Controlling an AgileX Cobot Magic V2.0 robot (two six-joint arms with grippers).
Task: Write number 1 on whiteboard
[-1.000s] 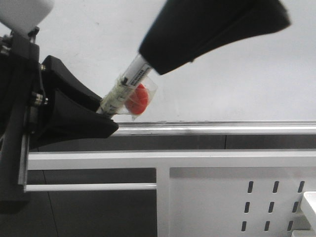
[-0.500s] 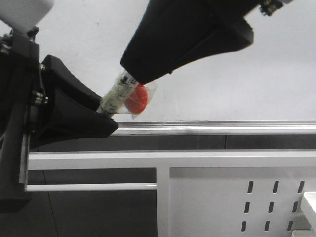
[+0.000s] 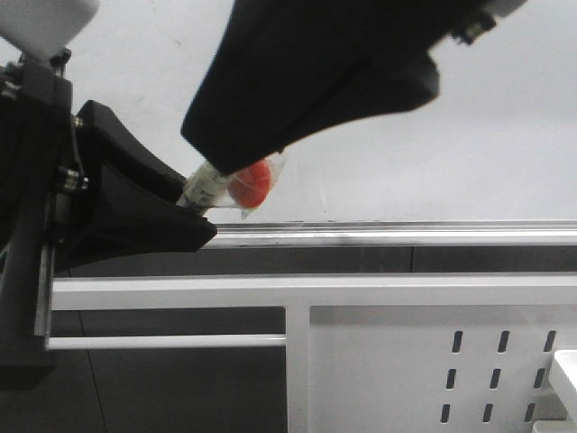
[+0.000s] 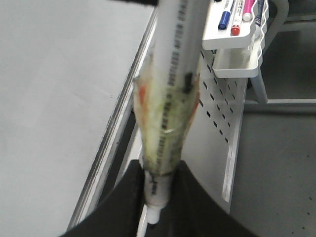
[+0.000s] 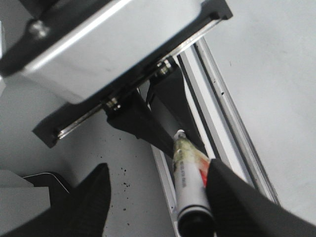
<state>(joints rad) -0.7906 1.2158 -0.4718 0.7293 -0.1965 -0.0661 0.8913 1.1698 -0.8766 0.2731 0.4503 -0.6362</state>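
The marker's writing end (image 3: 194, 195) is in the closed fingers of my left gripper, so my right gripper should take hold of the marker's upper end (image 5: 195, 218) and my left gripper should back out of the way before I write.
The whiteboard (image 3: 469, 135) fills the back, with its silvery rail (image 3: 406, 234) along the lower edge. No number 1 stroke shows on it. My left gripper (image 3: 194, 206) is shut on the lower end of a white marker (image 3: 207, 185), which carries clear wrap and a red patch (image 3: 252, 183). The marker (image 4: 170, 98) points up and away from the left gripper's fingers (image 4: 123, 207). My right gripper (image 5: 158, 207) is open. Its fingers (image 5: 232, 197) straddle the marker's dark-capped upper end (image 5: 190, 197), which lies against one finger. In the front view the right gripper (image 3: 225, 144) hides the marker's upper part.
A white perforated metal frame (image 3: 433, 361) stands below the rail. A white tray (image 4: 237, 29) on the frame holds several markers. The grey floor (image 5: 133, 182) has small dark specks.
My right gripper has moved left and down along the marker and now covers more of it. The left gripper and the marker have stayed still.
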